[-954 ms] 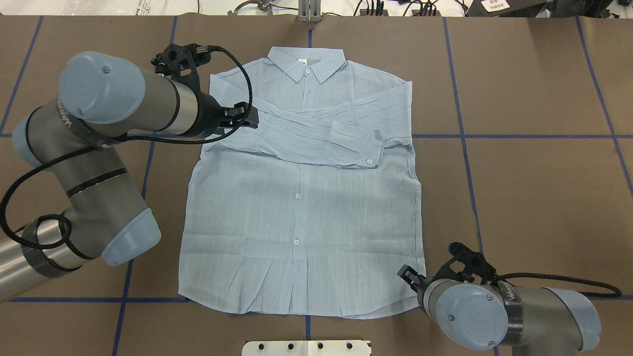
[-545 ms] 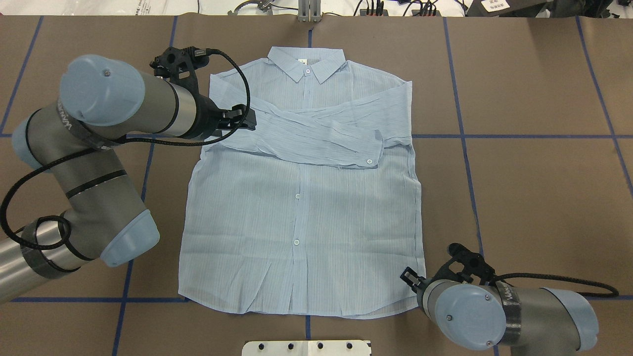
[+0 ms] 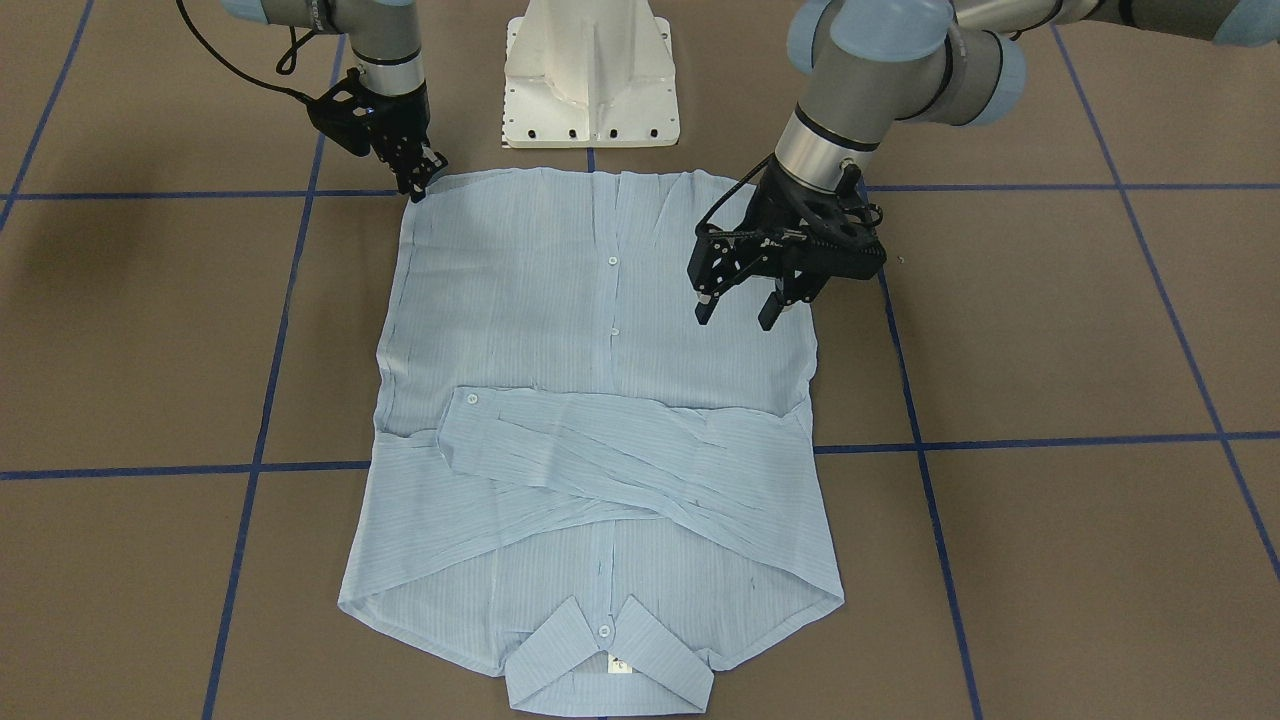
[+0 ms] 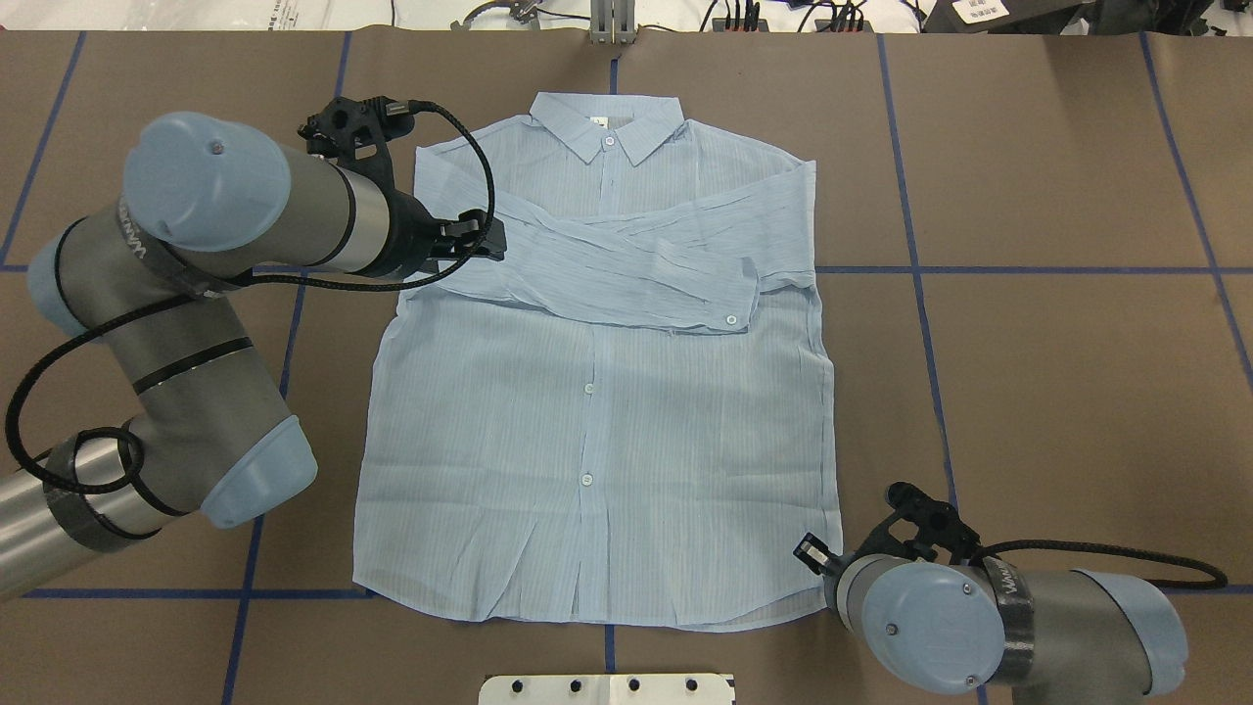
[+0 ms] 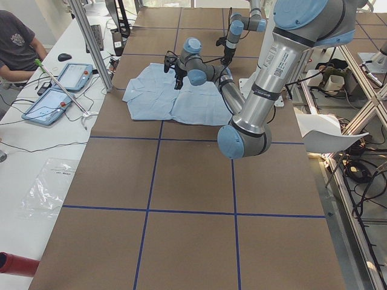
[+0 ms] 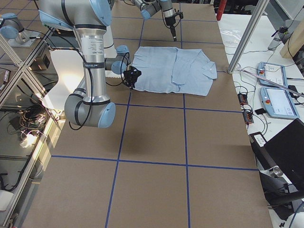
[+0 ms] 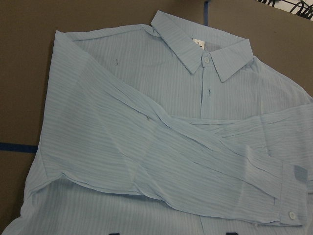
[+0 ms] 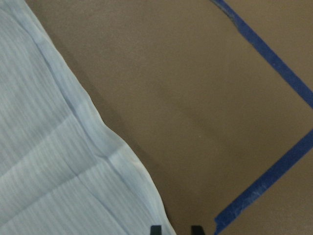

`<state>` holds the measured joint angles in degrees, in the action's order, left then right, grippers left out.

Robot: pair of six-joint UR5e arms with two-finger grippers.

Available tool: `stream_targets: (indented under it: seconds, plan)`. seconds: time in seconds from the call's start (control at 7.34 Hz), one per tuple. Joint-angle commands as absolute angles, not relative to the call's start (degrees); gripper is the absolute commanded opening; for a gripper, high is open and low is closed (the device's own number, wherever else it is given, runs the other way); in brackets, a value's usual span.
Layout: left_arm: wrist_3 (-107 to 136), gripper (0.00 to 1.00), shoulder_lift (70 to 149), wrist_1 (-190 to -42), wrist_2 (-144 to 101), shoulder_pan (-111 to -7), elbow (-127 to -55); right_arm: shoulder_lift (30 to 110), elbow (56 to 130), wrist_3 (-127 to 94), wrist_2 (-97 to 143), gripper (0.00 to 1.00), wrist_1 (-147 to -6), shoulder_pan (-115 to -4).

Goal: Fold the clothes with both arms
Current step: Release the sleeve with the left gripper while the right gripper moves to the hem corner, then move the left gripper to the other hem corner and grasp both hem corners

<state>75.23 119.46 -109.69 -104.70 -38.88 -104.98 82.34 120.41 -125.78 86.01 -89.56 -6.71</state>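
Note:
My left gripper should pinch the hem corner of the shirt that lies free, because my right gripper is at the opposite hem corner. Then both will lift the hem.
The light-blue shirt (image 4: pixel 597 411) lies flat and buttoned on the brown table, collar at the far side, both sleeves folded across the chest. My left gripper (image 4: pixel 487 238) hovers open over the shirt's left edge near the folded sleeves; in the front view (image 3: pixel 735 312) both fingers stand well apart above the cloth. The left wrist view shows collar and crossed sleeves (image 7: pixel 161 132). My right gripper (image 3: pixel 420 185) is at the near right hem corner. In the right wrist view its fingertips (image 8: pixel 155 230) stand narrowly apart with the hem edge (image 8: pixel 112 156) running between them.
The white pedestal base (image 3: pixel 590 80) stands at the near table edge behind the hem. Blue tape lines (image 4: pixel 1028 269) cross the brown cover. An operator (image 5: pixel 15 48) sits at a side table with tablets (image 5: pixel 60 90) beyond the collar end.
The left gripper has drawn back slightly to the left over the shirt's edge. The right gripper has lowered a little at the hem corner and begun closing. The shirt has not moved.

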Motion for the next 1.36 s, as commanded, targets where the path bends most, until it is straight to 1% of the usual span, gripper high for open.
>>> stream_targets:
  seconds: [0.0,0.14,0.27,0.41,0.68,0.82,0.95,1.23]
  plan:
    - [75.6,0.78,119.2,-109.6,-104.9,-38.9,-105.5,82.5,121.4,-125.3,86.2,0.0,-89.6,-6.3]
    - [75.9,0.78,116.5,-109.4,-105.2,-38.8,-107.1,82.4,123.4,-125.2,86.3,0.0,-89.9,-6.2]
    - [76.4,0.77,111.1,-107.2,-105.4,-38.2,-111.9,83.0,125.3,-125.2,87.4,0.0,-90.1,-6.2]
    - [77.2,0.76,105.8,-106.9,-105.4,-36.1,-114.4,82.9,125.5,-125.2,87.5,0.0,-90.3,-6.0]
    - [84.5,0.74,92.5,-110.4,-104.6,-27.0,-121.0,82.9,125.5,-124.9,87.9,0.0,-90.2,-6.0]
    - [91.3,0.7,87.8,-115.5,-101.5,-22.3,-122.0,83.1,125.5,-124.9,88.4,0.0,-90.3,-6.0]
    - [97.6,0.69,86.1,-117.0,-96.6,-15.8,-122.0,83.1,125.6,-124.9,88.5,0.0,-90.2,-6.1]
    - [102.9,0.68,86.9,-115.9,-95.5,-10.2,-121.3,83.0,125.7,-124.9,88.4,0.0,-90.2,-6.2]
